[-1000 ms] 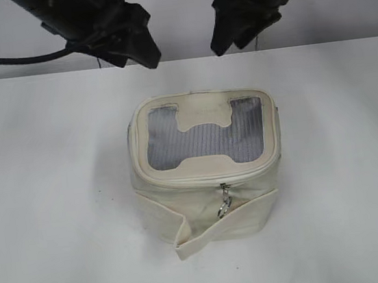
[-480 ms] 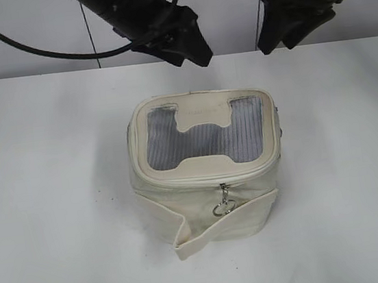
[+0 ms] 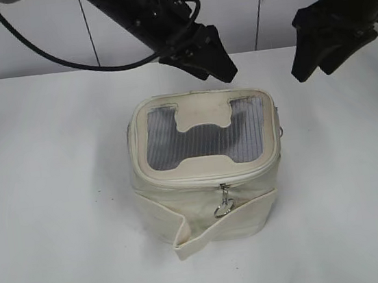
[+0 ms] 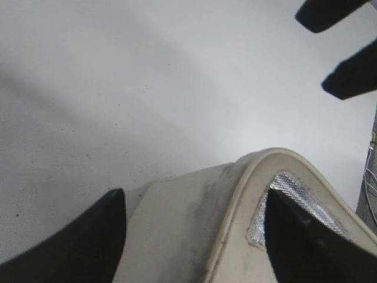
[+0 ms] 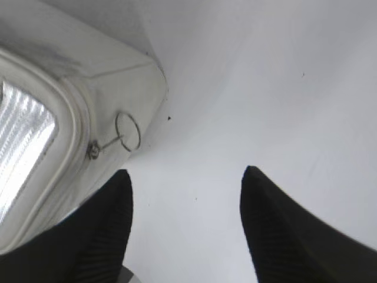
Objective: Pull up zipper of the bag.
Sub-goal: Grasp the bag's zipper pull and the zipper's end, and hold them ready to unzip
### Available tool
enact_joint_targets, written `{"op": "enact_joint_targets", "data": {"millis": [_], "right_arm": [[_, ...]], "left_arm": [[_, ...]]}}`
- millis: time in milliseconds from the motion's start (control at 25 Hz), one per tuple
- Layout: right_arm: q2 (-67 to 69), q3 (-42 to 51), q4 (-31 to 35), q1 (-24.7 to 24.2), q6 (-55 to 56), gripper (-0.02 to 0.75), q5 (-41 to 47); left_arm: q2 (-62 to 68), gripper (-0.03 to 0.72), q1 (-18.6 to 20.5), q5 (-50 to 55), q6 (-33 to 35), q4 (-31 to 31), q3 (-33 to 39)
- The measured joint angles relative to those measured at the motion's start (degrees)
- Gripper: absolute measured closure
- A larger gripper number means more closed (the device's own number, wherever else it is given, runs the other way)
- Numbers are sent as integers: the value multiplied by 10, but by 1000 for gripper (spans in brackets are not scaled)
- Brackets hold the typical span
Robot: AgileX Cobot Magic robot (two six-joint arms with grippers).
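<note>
The cream bag (image 3: 207, 174) stands free between the robot's open grippers, so its back rim (image 3: 233, 93) needs to be held still by the left gripper before the right gripper pulls the zipper.
The cream bag (image 3: 207, 201) stands mid-table, its grey mesh window (image 3: 205, 136) on top. The zipper track (image 3: 180, 181) runs round the top rim. One silver ring pull (image 3: 222, 205) hangs at the front, and another (image 3: 281, 130) hangs on the right side. My left gripper (image 3: 220, 70) is open and empty just above the bag's back rim. In the left wrist view (image 4: 194, 193) its jaws straddle a top corner of the bag (image 4: 188, 230). My right gripper (image 3: 306, 66) is open and empty, right of the bag. In the right wrist view (image 5: 187, 172) it sits beside the side ring pull (image 5: 127, 132).
The white table (image 3: 51, 200) surrounds the bag. A loose cream strap (image 3: 207, 232) wraps the bag's front and sticks out at the lower left. A pale wall stands behind the table. The right gripper's fingers (image 4: 344, 50) show at the top right of the left wrist view.
Both arms have moved right and lower. My left gripper has come over the bag's back rim. My right gripper has swung out to the bag's right side. The bag has not moved.
</note>
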Motion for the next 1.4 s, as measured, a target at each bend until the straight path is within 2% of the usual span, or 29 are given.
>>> {"op": "enact_joint_targets", "data": {"millis": [240,600,640,720,840,880,1080,1400], "right_arm": [[-69,83,-8,0,17,283,0],[-125,146,-9,0,33,283,0],[-126,149,-8,0,33,283,0],[-126,154,-7,0,33,283,0],[-127,169,-2,0,33,283,0],[-127,178,-1,0,33,283,-4],[-127,253,19,0,-9,282,-86],[-127,344,126,0,-155,298,-235]], "left_arm": [[21,108,-8,5,19,-14,-1],[49,122,-37,4,23,-16,-3],[49,147,-37,4,23,-17,-4],[49,258,-38,5,23,-20,-5],[49,548,-39,5,23,-19,-6],[49,601,-39,9,23,-18,-6],[49,613,-39,16,23,-19,-6],[38,613,-30,29,23,-9,-6]]}}
